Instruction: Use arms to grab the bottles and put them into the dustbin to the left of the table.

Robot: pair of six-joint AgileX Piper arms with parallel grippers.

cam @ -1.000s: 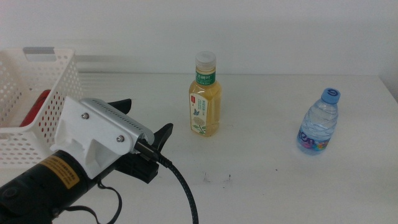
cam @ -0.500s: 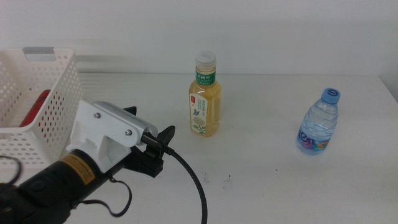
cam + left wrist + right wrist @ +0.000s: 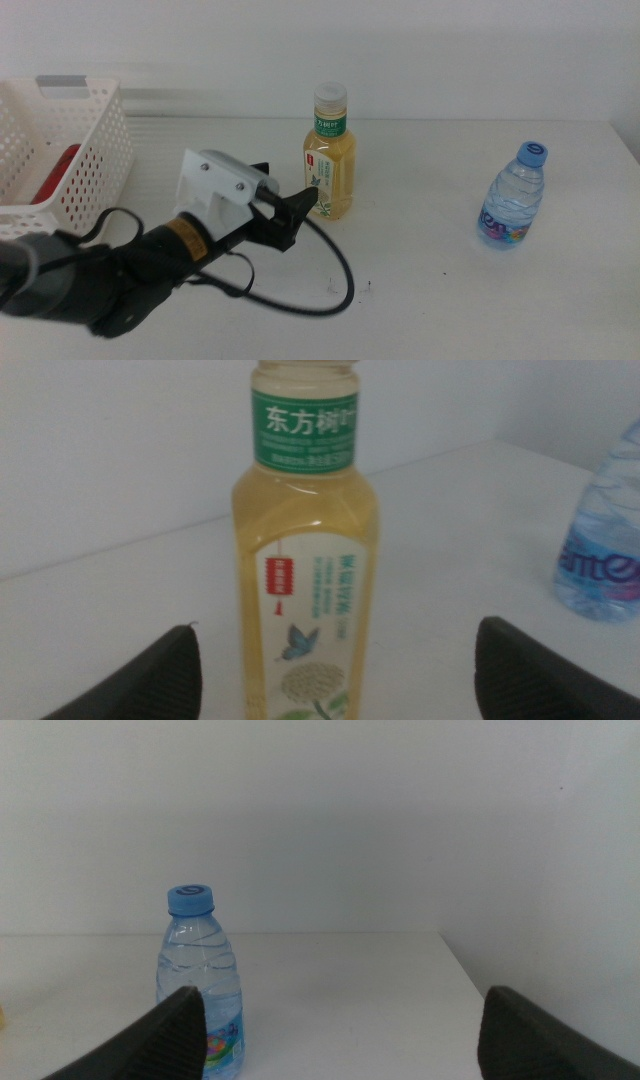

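Observation:
My left gripper's open fingers are in line with the yellow tea bottle's body (image 3: 306, 580), which stands upright. I should go on moving forward until the fingers are around it, then close them.
The yellow tea bottle (image 3: 329, 165) with white cap and green label stands upright mid-table. My left gripper (image 3: 285, 192) reaches in from the lower left and sits open just short of the bottle's left side, not touching it. In the left wrist view the tea bottle (image 3: 305, 560) fills the centre, ahead of the wide-apart jaws of the left gripper (image 3: 335, 635). A blue-capped water bottle (image 3: 513, 197) stands at the right. The white basket (image 3: 95, 165) at the far left holds a red can (image 3: 55, 172). The right gripper (image 3: 340, 1030) is open, facing the water bottle (image 3: 200, 985) from a distance.
A black cable (image 3: 335, 290) loops from the left arm over the white table (image 3: 440, 290). The table's right edge lies just beyond the water bottle. A pale wall runs behind the table.
My left arm has swung forward and to the right, away from the basket and up to the tea bottle. Its jaws stay open. Both bottles have not moved.

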